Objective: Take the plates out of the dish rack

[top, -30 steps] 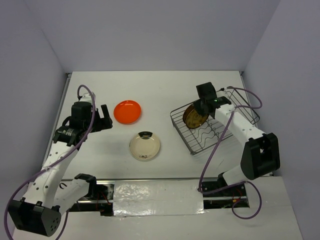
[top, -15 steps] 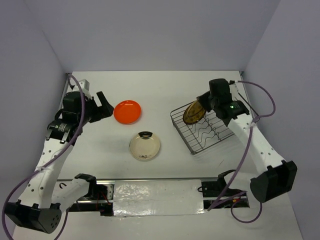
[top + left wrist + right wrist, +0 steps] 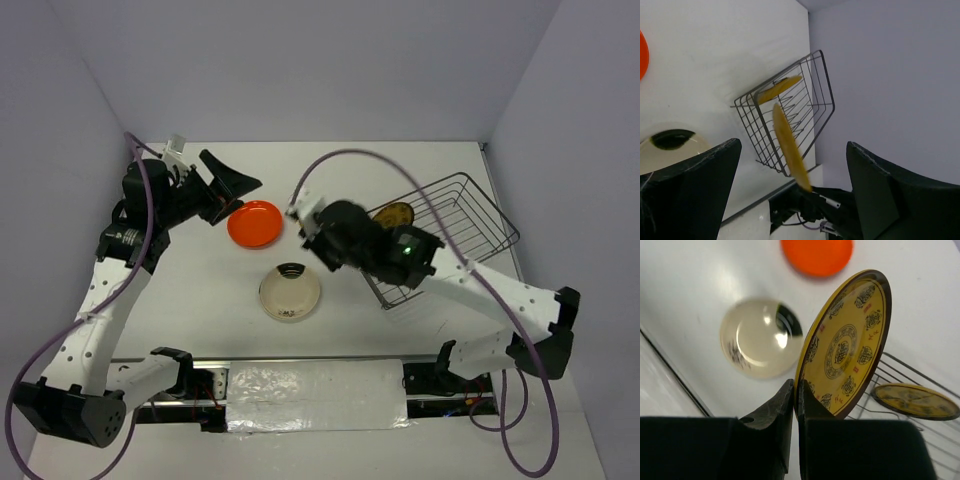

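The robot's right gripper is holding the yellow plate on edge (image 3: pixel 843 347) and another one is in the dish rack, so the left gripper should grasp the plate's free rim (image 3: pixel 874 274) and lay the held plate flat.
My right gripper (image 3: pixel 796 385) is shut on the lower rim of a yellow-patterned, brown-rimmed plate (image 3: pixel 845 347), holding it on edge above the table, left of the dish rack (image 3: pixel 470 215). From the left wrist view this held plate (image 3: pixel 790 147) shows edge-on. Another yellow patterned plate (image 3: pixel 393 215) lies in the rack. The orange-red plate (image 3: pixel 254 222) and the cream plate (image 3: pixel 290 291) rest flat on the table. At the far left my left gripper (image 3: pixel 235 195) hangs open and empty, near the orange-red plate.
Grey walls close the table at the back and on both sides. The right arm (image 3: pixel 470 280) stretches across the rack's near-left corner. Cables loop over both arms. A foil-covered strip (image 3: pixel 315 385) runs along the near edge between the arm bases.
The right arm has swung left out of the rack with the patterned plate, now over the table near the cream plate. The left arm has lifted and reached farther out, toward the back and right, still open.
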`<state>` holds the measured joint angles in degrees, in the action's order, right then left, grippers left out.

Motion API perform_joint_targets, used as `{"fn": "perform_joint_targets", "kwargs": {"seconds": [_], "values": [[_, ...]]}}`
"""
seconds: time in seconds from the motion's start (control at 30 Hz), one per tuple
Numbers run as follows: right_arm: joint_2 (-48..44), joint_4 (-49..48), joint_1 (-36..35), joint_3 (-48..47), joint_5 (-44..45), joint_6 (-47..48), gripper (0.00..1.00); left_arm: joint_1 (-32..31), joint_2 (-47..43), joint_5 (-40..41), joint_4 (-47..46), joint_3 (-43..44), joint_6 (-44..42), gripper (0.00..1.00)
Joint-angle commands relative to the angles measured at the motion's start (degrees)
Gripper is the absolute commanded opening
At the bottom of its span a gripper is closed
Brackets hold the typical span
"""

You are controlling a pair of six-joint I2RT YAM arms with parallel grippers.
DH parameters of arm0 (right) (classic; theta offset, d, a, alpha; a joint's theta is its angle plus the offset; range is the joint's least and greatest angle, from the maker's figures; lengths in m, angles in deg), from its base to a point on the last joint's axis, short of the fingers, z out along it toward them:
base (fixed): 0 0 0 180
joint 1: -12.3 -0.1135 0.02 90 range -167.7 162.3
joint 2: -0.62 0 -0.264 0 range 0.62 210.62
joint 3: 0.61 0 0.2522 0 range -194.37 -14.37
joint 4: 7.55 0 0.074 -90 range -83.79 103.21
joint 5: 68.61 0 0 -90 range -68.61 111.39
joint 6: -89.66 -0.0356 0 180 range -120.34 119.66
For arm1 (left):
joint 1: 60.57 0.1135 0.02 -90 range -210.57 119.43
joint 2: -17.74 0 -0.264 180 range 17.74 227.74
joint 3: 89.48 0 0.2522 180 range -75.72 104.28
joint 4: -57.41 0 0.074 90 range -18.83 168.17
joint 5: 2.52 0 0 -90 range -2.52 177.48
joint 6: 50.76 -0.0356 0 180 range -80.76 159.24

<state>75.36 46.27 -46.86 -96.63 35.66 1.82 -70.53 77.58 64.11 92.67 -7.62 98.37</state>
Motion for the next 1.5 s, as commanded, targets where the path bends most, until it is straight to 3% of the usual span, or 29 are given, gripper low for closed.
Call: {"fn": "perform_joint_targets", "kwargs": {"seconds": [0.0, 0.17, 0.37, 0.47, 0.5, 0.53, 0.57, 0.6, 0.63, 0.73, 0.83, 0.97, 1.13, 1.23, 1.47], "values": [[2.06, 4.16, -6.66, 1.23, 10.6, 17.35, 0.0, -0.15, -0.42, -5.63, -4.01, -1.56, 3.89, 0.99], [7.34, 1.18, -13.79, -4.57, 13.07, 22.98, 0.0, -0.24, 0.11, -4.49, 1.95, -4.36, -1.56, 0.93], [16.48, -0.24, -15.9, -13.18, 15.87, 26.06, 0.0, -0.33, 0.11, -4.57, 1.19, -10.16, -4.99, 0.73], [19.91, -1.9, -16.69, -16.34, 17.37, 27.9, 0.0, -0.33, 0.81, -5.63, -0.92, -11.32, -4.82, 0.42], [20.61, -2.26, -16.69, -16.7, 18.07, 28.17, 0.0, -0.33, 1.33, -5.45, -0.84, -11.06, -4.99, 0.07], [21.14, -2.35, -16.78, -16.97, 19.04, 27.73, 0.09, -0.33, 2.3, -4.76, -0.49, -10.62, -5.34, 0.0], [21.32, -3.65, -16.69, -15.66, 21.49, 26.51, 0.26, -0.33, 2.65, -3.44, 0.03, -9.66, -5.95, 0.0], [20.63, -4.97, -16.52, -14.0, 22.47, 25.89, 0.82, -0.24, 3.0, -1.95, -0.4, -9.3, -5.96, 0.0], [19.49, -9.07, -16.34, -11.89, 23.26, 25.19, 1.0, -0.24, 3.36, 1.98, -1.45, -9.21, -6.05, 0.0], [11.24, -17.25, -14.07, -2.31, 22.75, 17.83, 1.0, -0.15, 6.07, 11.55, -6.36, -8.07, -6.66, 0.0], [0.87, -21.84, -7.57, 4.46, 20.37, 3.08, 1.0, -0.33, 13.16, 16.41, -11.55, -4.49, -6.49, 0.0], [-10.03, -15.63, 4.99, 9.47, 15.37, -19.94, 1.0, -0.59, 25.31, 16.53, -14.72, 3.17, -7.36, 0.01], [-18.65, -9.4, 15.62, 11.86, 11.33, -26.4, 1.0, -3.22, 41.48, 18.8, -12.11, 16.15, -11.22, 0.04], [-20.42, -7.97, 23.52, 12.21, 2.13, -29.66, 1.0, -4.72, 48.87, 19.42, -10.86, 20.75, -11.67, 0.07], [-20.78, -10.96, 29.0, 16.77, -5.56, -30.46, 1.0, -8.23, 59.86, 19.15, -9.64, 28.31, -12.55, 0.18]]}}
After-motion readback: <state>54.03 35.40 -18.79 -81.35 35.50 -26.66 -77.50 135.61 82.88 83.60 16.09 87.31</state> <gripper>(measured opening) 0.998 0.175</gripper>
